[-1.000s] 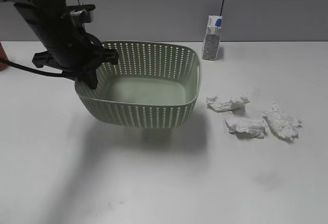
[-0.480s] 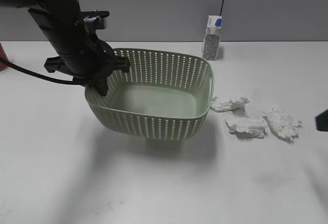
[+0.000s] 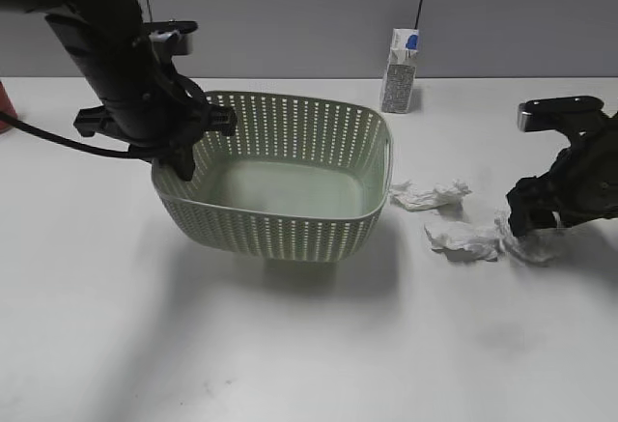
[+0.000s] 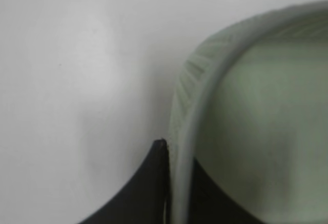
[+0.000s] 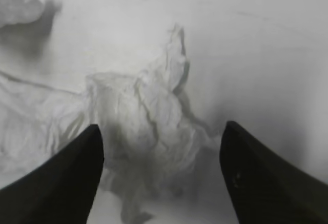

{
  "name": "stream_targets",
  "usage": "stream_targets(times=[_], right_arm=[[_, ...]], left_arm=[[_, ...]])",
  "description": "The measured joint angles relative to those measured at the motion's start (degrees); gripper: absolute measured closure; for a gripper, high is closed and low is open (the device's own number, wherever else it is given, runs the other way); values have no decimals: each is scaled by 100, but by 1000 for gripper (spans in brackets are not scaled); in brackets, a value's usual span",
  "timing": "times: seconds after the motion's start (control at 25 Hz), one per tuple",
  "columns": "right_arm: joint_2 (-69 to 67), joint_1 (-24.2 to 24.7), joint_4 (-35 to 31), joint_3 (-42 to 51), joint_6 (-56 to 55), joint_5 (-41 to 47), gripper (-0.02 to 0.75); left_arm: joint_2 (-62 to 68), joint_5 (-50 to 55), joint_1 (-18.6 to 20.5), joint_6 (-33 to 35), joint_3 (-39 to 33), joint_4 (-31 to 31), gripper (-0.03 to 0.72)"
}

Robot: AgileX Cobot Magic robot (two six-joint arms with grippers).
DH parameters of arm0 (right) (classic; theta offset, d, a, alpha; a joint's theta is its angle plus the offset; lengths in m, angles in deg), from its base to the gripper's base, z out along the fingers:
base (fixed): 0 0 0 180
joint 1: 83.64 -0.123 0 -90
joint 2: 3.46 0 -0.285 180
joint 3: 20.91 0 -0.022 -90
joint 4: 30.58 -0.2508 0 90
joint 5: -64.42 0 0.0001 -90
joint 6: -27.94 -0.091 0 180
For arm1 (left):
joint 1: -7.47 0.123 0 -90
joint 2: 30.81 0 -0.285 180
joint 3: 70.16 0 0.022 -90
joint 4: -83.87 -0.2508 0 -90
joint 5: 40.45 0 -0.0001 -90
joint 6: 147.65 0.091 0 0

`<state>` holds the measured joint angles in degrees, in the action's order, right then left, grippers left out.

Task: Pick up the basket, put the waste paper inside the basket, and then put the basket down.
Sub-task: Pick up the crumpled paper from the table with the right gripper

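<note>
My right gripper is still open around the white paper wad [image 3: 529, 245], and thin creased folds [image 5: 171, 67] of paper reach past the ends of its fingers. The wad will bunch up at the pinch and spread out beyond it when I close the fingers and lift it.
The pale green basket [image 3: 280, 176] hangs tilted above the table. My left gripper [image 3: 182, 142] is shut on its left rim [image 4: 179, 147], one finger outside and one inside the wall. Three crumpled white paper wads lie to the right: one [image 3: 430, 194] near the basket, one [image 3: 463, 239] in front of it, and one [image 3: 531, 243] at the far right. My right gripper [image 3: 526, 224] is open and low over the rightmost wad [image 5: 148, 126], with a finger on each side of it.
A white-and-grey carton with a blue cap [image 3: 400, 70] stands upright at the back, behind the wads. A red object [image 3: 5, 113] shows at the left edge. A grey wall runs behind the white table [image 3: 290, 345].
My right arm has come in from the right and dropped over the rightmost wad. The left gripper and basket shifted right, then slightly back left.
</note>
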<state>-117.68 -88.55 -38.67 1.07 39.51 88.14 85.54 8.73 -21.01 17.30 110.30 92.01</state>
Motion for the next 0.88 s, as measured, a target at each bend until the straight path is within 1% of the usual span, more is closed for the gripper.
stream_targets(times=[0.08,0.16,0.2,0.24,0.28,0.32,0.36,0.4,0.44,0.52,0.64,0.72,0.76,0.84,0.88], right_arm=[[-249,0,37,-53,11,-121,181],[-399,0,58,-59,77,-139,227],[-418,0,52,-88,92,-141,285],[-425,0,32,-95,97,-154,372],[-425,0,9,-95,97,-153,490],[-406,0,-27,-95,102,-153,588],[-356,-7,-100,-95,112,-115,663],[-229,-22,-177,-89,173,-66,701],[-12,-78,-274,-84,305,-19,713],[580,-364,-606,-97,657,-2,715],[1586,-1243,-1100,-259,1050,-15,715],[2024,-1995,-1254,-435,1132,-141,715],[2088,-2342,-1295,-535,1144,-214,715],[1978,-2819,-1357,-660,1144,-341,711],[1804,-2978,-1427,-710,1144,-341,692]], left_arm=[[0,7,0,-6,0,-6,685],[0,13,0,-6,0,-6,685],[0,13,0,-6,0,-6,685],[0,13,0,-6,0,-6,685],[0,13,0,-6,0,-6,685],[0,13,0,-6,0,-10,685],[0,13,0,-6,0,-10,685],[0,18,0,-6,0,-18,685],[0,18,0,-6,0,-25,685],[0,25,0,-6,0,-25,685],[11,52,0,-11,0,-45,685],[11,64,0,-11,0,-75,685],[11,64,0,-11,0,-82,685],[18,64,0,-11,0,-88,685],[18,69,0,-11,0,-88,685]])
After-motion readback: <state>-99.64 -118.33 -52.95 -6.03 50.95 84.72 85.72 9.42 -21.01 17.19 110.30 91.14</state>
